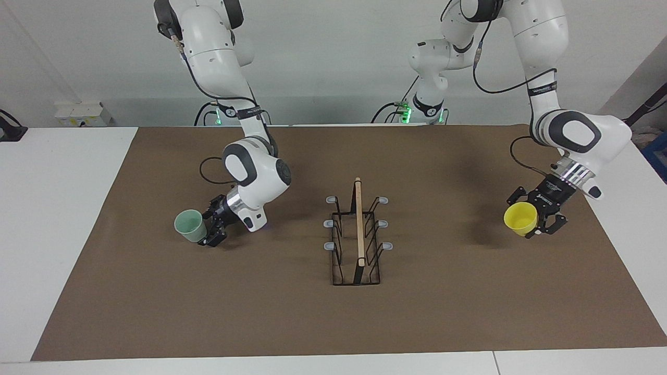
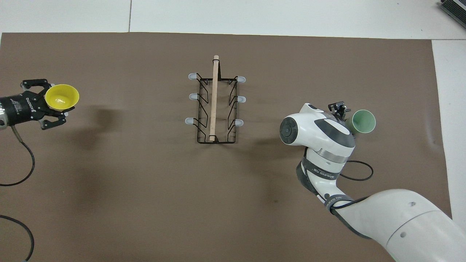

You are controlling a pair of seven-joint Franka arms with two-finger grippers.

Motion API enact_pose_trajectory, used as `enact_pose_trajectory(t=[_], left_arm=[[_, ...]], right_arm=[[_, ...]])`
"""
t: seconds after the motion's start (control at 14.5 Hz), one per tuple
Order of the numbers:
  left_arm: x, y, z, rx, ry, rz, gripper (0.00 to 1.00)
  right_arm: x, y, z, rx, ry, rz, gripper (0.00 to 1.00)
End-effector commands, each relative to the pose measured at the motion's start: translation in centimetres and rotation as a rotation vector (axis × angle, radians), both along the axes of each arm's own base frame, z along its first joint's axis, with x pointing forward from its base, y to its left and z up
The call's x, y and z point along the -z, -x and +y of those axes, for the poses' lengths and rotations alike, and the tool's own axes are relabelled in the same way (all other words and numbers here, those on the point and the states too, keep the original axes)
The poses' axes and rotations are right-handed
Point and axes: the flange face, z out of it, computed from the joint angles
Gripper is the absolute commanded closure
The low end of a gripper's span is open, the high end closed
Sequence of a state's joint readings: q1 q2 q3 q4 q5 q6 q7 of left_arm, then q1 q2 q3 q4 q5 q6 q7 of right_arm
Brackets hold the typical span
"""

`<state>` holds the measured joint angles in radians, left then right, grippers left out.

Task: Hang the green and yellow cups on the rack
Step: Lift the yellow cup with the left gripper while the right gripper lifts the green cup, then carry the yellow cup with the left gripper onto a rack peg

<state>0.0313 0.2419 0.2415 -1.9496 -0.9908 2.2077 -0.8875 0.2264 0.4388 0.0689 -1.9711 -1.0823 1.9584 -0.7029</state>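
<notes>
The green cup's opening [image 2: 363,121] points up, away from the rack's wires [image 2: 239,122]. I should flip the green cup opening-down with my right gripper before I hang it.
The rack [image 1: 358,234] stands mid-mat, a black wire frame with a wooden bar on top and grey-tipped prongs on both sides; it also shows in the overhead view [image 2: 214,105]. All its prongs are bare. My left gripper [image 1: 530,223] is shut on the yellow cup [image 1: 520,219] and holds it tilted in the air over the mat toward the left arm's end, as the overhead view shows too [image 2: 62,97]. My right gripper [image 1: 209,227] is shut on the green cup [image 1: 189,225] [image 2: 363,122], tilted and low over the mat toward the right arm's end.
A brown mat [image 1: 260,312] covers most of the white table [image 1: 57,208]. Black cables trail from both wrists, one looping over the mat near the left arm [image 2: 22,160]. The right arm's wrist [image 2: 320,131] hangs over the mat beside the rack.
</notes>
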Motion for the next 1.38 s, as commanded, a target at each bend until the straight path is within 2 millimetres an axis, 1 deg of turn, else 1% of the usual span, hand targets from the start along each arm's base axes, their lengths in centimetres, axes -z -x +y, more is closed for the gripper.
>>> enact_pose_trajectory(t=[0.0,0.07,0.14,0.21,0.28,0.34,0.48,0.55,0.69,0.76,0.83,0.9,0.97,1.17,1.31], left_arm=[[-2.8,-0.9,-1.4,0.119,-0.163,-0.017,1.0],[-3.4,-1.1,-2.2,0.149,-0.201,-0.014,1.0],[-4.5,-1.2,-3.6,0.17,-0.217,-0.019,1.0],[-5.3,-1.1,-4.2,0.194,-0.246,-0.022,1.0],[-6.0,-1.1,-5.2,0.232,-0.288,-0.022,1.0],[-6.3,-1.2,-7.4,0.28,-0.337,-0.01,1.0],[-7.6,-1.8,-11.1,0.344,-0.46,0.015,1.0],[-7.9,-2.0,-13.2,0.376,-0.532,0.028,1.0],[-7.9,-1.8,-17.6,0.454,-0.656,0.039,1.0],[-8.0,-1.7,-19.1,0.47,-0.691,0.04,1.0],[-8.0,-1.5,-21.0,0.498,-0.728,0.035,1.0],[-8.0,-1.2,-22.9,0.529,-0.776,0.026,1.0],[-8.1,-1.0,-24.7,0.535,-0.824,0.014,1.0],[-8.4,0.1,-30.1,0.563,-0.967,-0.037,1.0],[-8.4,1.4,-33.9,0.595,-1.056,-0.093,1.0]], right_arm=[[-0.3,1.3,-0.9,-0.068,0.046,0.024,0.0],[-0.1,1.5,-1.2,-0.066,0.05,0.028,0.0],[-0.1,1.4,-1.7,-0.063,0.043,0.024,0.0],[0.1,1.6,-1.9,-0.068,0.043,0.027,0.0],[0.3,1.6,-2.3,-0.074,0.046,0.029,0.0],[0.7,2.0,-2.7,-0.083,0.057,0.039,0.0],[1.1,2.7,-3.2,-0.12,0.092,0.049,0.0],[1.2,2.7,-4.0,-0.112,0.083,0.048,0.0],[1.9,3.1,-4.8,-0.119,0.074,0.057,0.0],[1.9,3.0,-5.1,-0.12,0.08,0.055,0.0],[1.8,3.0,-5.1,-0.124,0.084,0.055,0.2],[1.8,3.0,-5.1,-0.128,0.09,0.056,0.54],[1.8,3.0,-5.2,-0.13,0.099,0.057,1.0],[1.5,2.8,-5.2,-0.129,0.108,0.057,1.0],[0.9,2.4,-5.1,-0.13,0.125,0.06,1.0]])
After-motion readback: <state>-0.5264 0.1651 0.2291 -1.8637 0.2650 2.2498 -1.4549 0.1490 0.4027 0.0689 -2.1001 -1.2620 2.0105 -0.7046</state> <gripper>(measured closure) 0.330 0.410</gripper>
